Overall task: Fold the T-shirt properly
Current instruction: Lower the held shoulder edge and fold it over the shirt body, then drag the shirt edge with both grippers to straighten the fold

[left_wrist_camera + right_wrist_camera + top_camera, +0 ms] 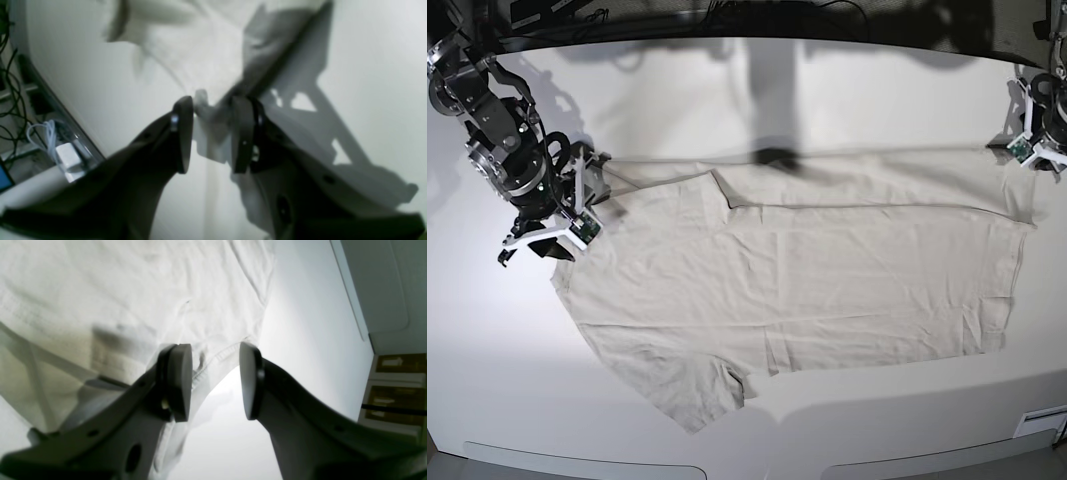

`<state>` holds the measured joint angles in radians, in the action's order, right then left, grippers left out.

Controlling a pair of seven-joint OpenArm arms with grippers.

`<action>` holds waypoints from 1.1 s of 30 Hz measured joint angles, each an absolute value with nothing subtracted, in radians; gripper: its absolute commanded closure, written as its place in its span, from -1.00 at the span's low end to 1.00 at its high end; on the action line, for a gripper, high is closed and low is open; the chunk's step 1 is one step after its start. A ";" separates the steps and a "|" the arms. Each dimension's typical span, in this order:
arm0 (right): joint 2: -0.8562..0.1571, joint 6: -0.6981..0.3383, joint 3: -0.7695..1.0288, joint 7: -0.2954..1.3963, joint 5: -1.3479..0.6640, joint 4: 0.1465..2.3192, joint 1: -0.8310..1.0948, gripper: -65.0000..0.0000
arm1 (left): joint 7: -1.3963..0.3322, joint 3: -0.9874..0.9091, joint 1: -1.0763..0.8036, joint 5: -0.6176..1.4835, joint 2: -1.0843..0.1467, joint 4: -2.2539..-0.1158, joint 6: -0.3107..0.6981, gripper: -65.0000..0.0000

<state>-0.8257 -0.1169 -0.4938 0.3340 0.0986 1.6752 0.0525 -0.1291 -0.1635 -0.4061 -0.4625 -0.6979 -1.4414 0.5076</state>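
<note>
I should close my left gripper on the T-shirt's corner (1004,160) and pull the T-shirt closer together with my right gripper, because the T-shirt's sleeve (689,392) is far from my arms.
The pale beige T-shirt (807,280) lies spread across the white table (757,90), with its far edge folded over toward the middle and one sleeve pointing to the near left. My right gripper (585,205) sits at the shirt's left edge. In the right wrist view it (215,346) is open, and the stitched hem of the T-shirt (133,290) runs across the gap just past its fingertips. My left gripper (1030,148) is at the far right, just beyond the shirt's corner. Seen from the left wrist, it (214,101) is open above the table, and the blurred T-shirt (186,43) lies ahead of it.
Past the table's edge, the left wrist view shows cables and a white charger (68,156). Cardboard boxes (393,390) stand off the table in the right wrist view. A small label (1042,420) sits on the table's near right corner.
</note>
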 measured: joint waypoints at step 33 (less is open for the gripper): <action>-0.947 -0.155 -0.493 0.447 0.247 1.926 0.332 0.24 | -0.055 -0.167 -0.399 -0.471 -0.676 -1.348 0.512 1.00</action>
